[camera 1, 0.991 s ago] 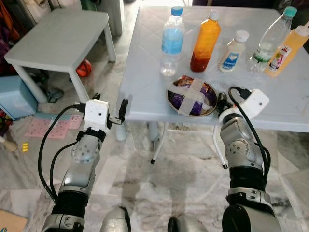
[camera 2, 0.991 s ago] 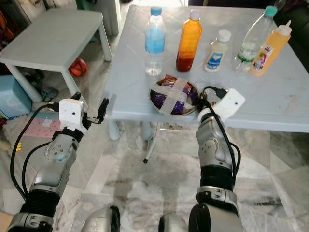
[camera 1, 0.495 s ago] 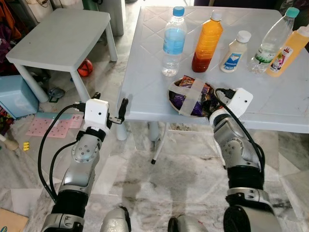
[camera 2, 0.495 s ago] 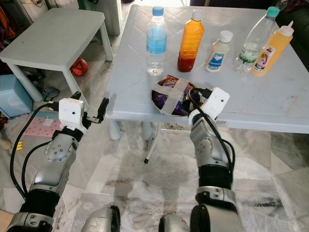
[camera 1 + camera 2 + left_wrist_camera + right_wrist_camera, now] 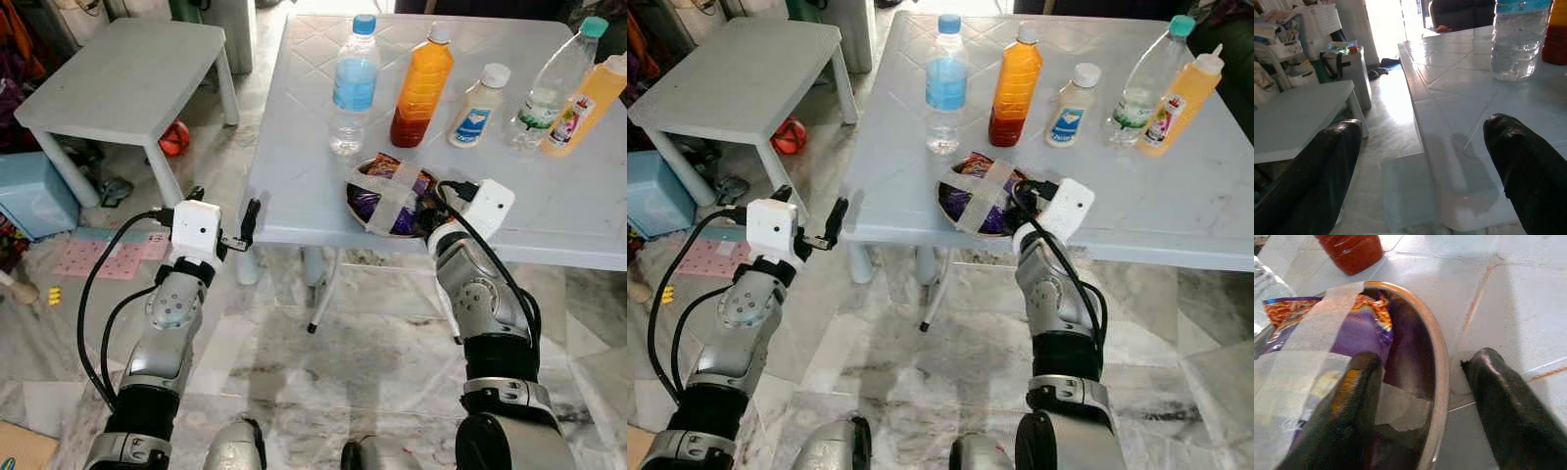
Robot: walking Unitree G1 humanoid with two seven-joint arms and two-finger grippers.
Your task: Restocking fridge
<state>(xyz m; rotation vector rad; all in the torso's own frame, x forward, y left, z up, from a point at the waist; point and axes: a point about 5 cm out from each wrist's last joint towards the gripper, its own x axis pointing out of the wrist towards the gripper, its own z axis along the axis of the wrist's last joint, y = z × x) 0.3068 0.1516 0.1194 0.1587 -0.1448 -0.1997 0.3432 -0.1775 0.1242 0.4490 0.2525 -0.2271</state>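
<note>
My gripper will carry the bowl by its rim. The purple snack packets [image 5: 365,204] will stay in place then, because beige tape [image 5: 394,194] runs over them to the bowl's rim.
A metal bowl [image 5: 349,199] of purple snack packets, sealed with a cross of beige tape [image 5: 1317,328], sits near the front edge of the white plastic table [image 5: 294,147]. My right gripper [image 5: 1425,358] is open astride the bowl's right rim, one finger inside and one outside on the table. Behind the bowl stand a blue-capped water bottle [image 5: 351,83], an orange juice bottle [image 5: 421,78], a white sauce bottle [image 5: 473,95], a clear teal-capped bottle [image 5: 551,83] and a yellow squeeze bottle [image 5: 585,103]. My left gripper [image 5: 224,205] is open and empty just off the table's front left corner.
A low white side table [image 5: 127,73] stands to the left, with an orange ball [image 5: 173,137] under it. A blue box [image 5: 34,196] and a pink mat [image 5: 103,259] lie on the marble floor at the left. The table legs [image 5: 323,294] stand ahead of me.
My right gripper has moved left from beside the bowl onto its right rim. The left arm has stayed where it was.
</note>
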